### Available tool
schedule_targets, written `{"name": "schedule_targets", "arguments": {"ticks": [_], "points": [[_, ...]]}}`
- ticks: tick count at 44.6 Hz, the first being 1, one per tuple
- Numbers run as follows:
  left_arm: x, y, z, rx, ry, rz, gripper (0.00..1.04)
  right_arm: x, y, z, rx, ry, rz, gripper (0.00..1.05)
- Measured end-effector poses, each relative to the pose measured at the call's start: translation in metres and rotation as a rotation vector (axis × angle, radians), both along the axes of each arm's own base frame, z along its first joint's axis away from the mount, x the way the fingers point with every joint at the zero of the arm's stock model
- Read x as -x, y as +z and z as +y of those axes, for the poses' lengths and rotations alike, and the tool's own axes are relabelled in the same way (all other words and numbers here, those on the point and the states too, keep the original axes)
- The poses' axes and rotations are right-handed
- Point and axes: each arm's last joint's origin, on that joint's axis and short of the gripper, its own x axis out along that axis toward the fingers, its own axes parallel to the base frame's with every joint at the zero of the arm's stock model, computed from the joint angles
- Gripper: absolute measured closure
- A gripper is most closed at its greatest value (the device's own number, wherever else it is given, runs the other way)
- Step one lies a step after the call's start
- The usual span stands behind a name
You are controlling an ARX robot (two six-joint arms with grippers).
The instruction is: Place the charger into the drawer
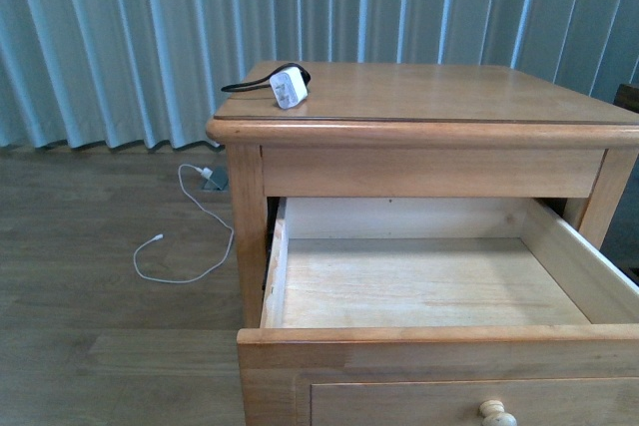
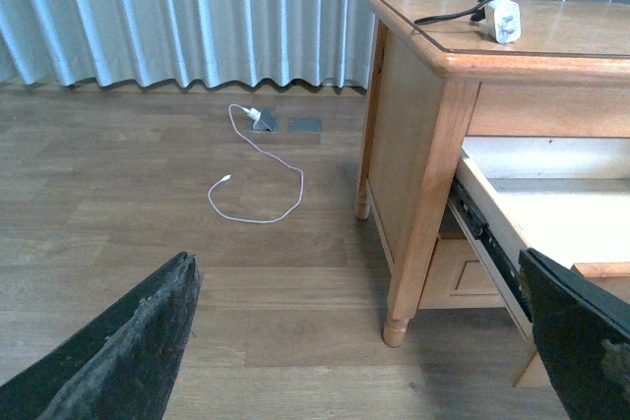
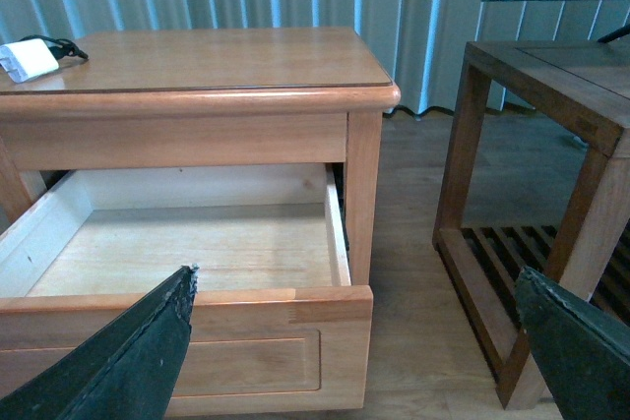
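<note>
My gripper will bring the black cable (image 2: 445, 18) along still looped when I lift the charger, because the cable is gathered into a short loop (image 2: 487, 2) against the charger.
The charger (image 1: 289, 87) (image 2: 503, 20) (image 3: 28, 59), a small white cube with a black looped cable, lies on the nightstand top near its front left corner. The drawer (image 1: 419, 281) is pulled out, its pale bare-wood inside holding nothing, with a round pale knob (image 1: 496, 413) on the front. My left gripper (image 2: 364, 341) is open, held back in front of the nightstand's left side above the floor. My right gripper (image 3: 359, 341) is open in front of the drawer's (image 3: 197, 243) right corner. Neither holds anything.
A thin white cable (image 1: 185, 236) with a small plug lies on the wooden floor left of the nightstand, near a grey floor socket (image 2: 306, 126). A darker wooden side table (image 3: 551, 174) stands to the right. Pale curtains (image 1: 150, 37) hang behind.
</note>
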Motion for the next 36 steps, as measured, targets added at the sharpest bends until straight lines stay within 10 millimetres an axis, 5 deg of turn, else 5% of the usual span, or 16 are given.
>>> {"name": "schedule_targets", "arguments": {"ticks": [6,11,16,25,36], "points": [[0.000,0.000,0.000,0.004,0.024,0.002,0.06,0.000,0.000,0.000,0.000,0.000,0.000,0.08],[-0.009,0.008,-0.006,0.101,0.347,0.016,0.06,0.000,0.000,0.000,0.000,0.000,0.000,0.08],[-0.023,0.027,-0.015,0.109,0.433,0.023,0.06,0.000,0.000,0.000,0.000,0.000,0.000,0.08],[-0.111,0.089,-0.049,0.135,0.147,0.097,0.06,0.000,0.000,0.000,0.000,-0.003,0.001,0.08],[-0.205,0.126,-0.082,0.155,-0.004,0.115,0.06,0.000,0.000,0.000,0.000,-0.002,0.001,0.08]]}}
